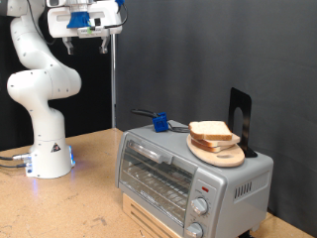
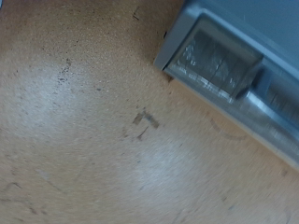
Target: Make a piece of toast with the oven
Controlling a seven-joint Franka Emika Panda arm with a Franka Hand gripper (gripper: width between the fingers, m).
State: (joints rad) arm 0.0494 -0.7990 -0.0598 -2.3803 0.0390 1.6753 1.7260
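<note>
The oven's closed glass door [image 1: 156, 180] is far below my gripper, which points straight down, so I should tilt my gripper and bring it down in front of the door's handle [image 1: 149, 154].
The silver-grey oven [image 1: 188, 177] stands at the exterior view's lower right with its glass door closed. Two slices of toast [image 1: 211, 131] lie stacked on a round wooden board [image 1: 220, 152] on the oven's top. My gripper [image 1: 85, 44] hangs high at the exterior view's top left, far above the table and away from the oven. Its fingers are apart and empty. The wrist view looks down on the wooden table [image 2: 84, 131] and one part of the oven [image 2: 234, 70]; my fingers do not show there.
A blue object [image 1: 158, 122] with a dark handle lies on the oven's top at its far end. A black stand [image 1: 241, 117] rises behind the board. The robot's white base [image 1: 48, 149] stands on the table at the left. A black curtain forms the backdrop.
</note>
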